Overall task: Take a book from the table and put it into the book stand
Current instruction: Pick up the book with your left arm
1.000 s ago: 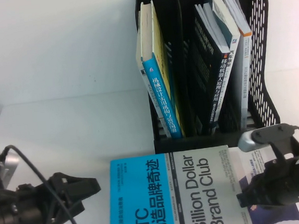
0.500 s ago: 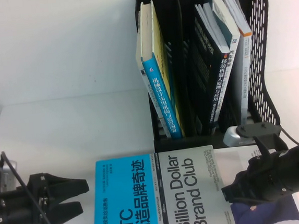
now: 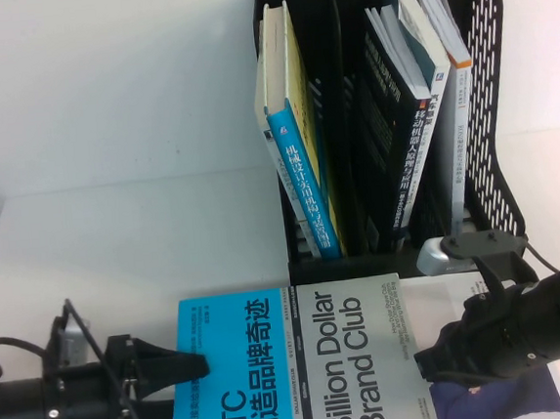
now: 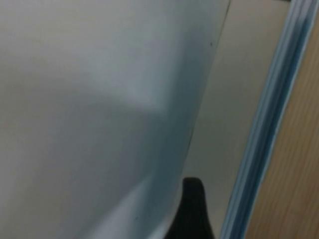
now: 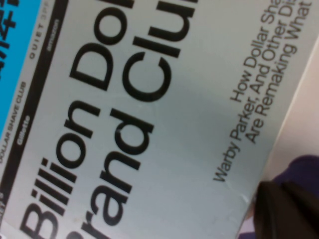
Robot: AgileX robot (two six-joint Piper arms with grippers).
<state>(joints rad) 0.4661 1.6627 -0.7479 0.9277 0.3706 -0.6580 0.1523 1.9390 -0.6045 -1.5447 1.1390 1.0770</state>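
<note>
My gripper will make the books [image 3: 427,118] beside the stand's slotted side tip more upright when it pushes the blue-and-white book in, because they lean at a slant [image 3: 459,86].
The book [image 3: 303,364], half bright blue and half white with "Billion Dollar Brand Club" in black, lies flat on the table [image 3: 116,243] in front of the book stand [image 3: 491,103]. My left gripper [image 3: 188,389] is open at the book's left edge, its upper finger lying over the blue cover. In the left wrist view one black finger [image 4: 192,211] shows against a pale surface. My right gripper [image 3: 433,363] is shut and sits against the book's right edge. In the right wrist view its dark fingers [image 5: 284,209] are beside the white cover [image 5: 164,124].
The stand's left slot holds a yellow book with a blue spine [image 3: 301,168]. Several books [image 3: 418,109] lean in its right part, with a dark gap [image 3: 355,164] between. Another book [image 3: 493,406], with blue on its white cover, lies partly under the task book and my right arm.
The book slid left with my right gripper behind it, then stopped. My left gripper swung in from the left and reached the book's left edge.
</note>
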